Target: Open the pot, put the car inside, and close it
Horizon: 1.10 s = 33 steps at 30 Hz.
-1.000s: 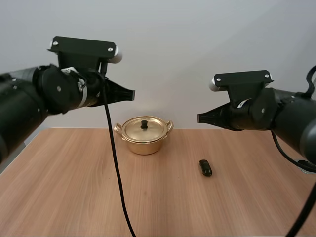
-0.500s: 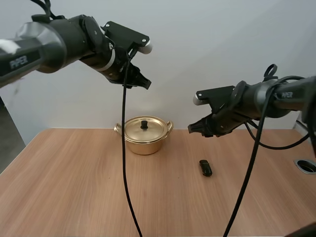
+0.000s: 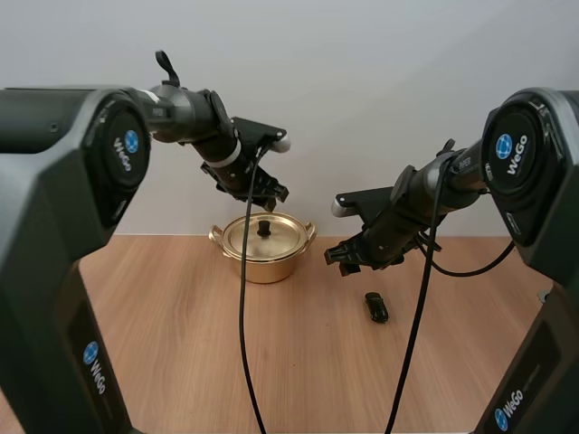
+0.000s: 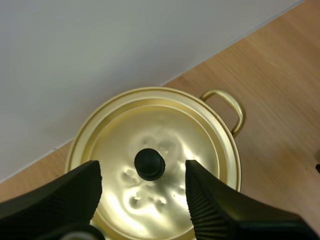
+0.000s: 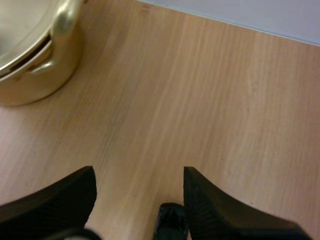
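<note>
I expect the lid to come off and leave the pot standing when I lift the lid's knob, because the lid's smooth rim [image 3: 275, 259] rests between the pot's handles.
A golden pot [image 3: 264, 253] stands at the back of the wooden table, its lid [image 4: 160, 150] on and a black knob [image 4: 149, 164] in the lid's middle. My left gripper [image 3: 270, 196] hangs open just above the lid; in the left wrist view its fingers [image 4: 75, 195] stand apart on either side of the knob. A small black car [image 3: 376, 306] lies on the table to the right of the pot. My right gripper [image 3: 340, 258] hovers open above and behind the car [image 5: 171, 222], which shows between its fingertips [image 5: 200, 200]. The pot [image 5: 30, 65] sits off to one side there.
The wooden table [image 3: 163, 344] stretches wide and bare in front of the pot and the car. A plain wall rises directly behind the pot.
Both arms have reached forward and down from near the camera. Both grippers went from shut to open. The left one now sits over the pot lid, the right one near the car.
</note>
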Available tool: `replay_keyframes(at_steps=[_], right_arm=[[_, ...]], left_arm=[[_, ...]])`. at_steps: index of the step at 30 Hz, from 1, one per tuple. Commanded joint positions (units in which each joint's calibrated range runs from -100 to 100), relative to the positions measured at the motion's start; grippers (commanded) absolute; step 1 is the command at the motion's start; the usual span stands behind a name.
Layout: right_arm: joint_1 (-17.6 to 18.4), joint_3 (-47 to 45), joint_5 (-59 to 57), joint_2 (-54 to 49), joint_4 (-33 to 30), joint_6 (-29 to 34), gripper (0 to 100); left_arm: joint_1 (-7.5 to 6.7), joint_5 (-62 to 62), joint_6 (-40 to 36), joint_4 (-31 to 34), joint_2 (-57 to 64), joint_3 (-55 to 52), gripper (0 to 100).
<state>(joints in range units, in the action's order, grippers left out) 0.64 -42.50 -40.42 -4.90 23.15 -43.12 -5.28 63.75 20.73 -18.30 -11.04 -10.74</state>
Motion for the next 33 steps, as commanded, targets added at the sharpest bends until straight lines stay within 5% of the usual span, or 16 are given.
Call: replay_keyframes(at_steps=[1,23,33], right_arm=[[0.3,0.0,0.4,0.0,0.0,-0.1,86],[0.3,0.0,-2.4,0.3,-1.4,0.0,86],[0.3,0.0,-5.2,0.9,-5.5,4.4,86]], left_arm=[[-0.02,-0.6,0.9,-1.5,-3.5,0.6,80],[-0.02,-2.8,1.8,-2.9,-8.8,3.2,80],[-0.02,-4.2,1.8,-2.9,-10.1,3.2,66]])
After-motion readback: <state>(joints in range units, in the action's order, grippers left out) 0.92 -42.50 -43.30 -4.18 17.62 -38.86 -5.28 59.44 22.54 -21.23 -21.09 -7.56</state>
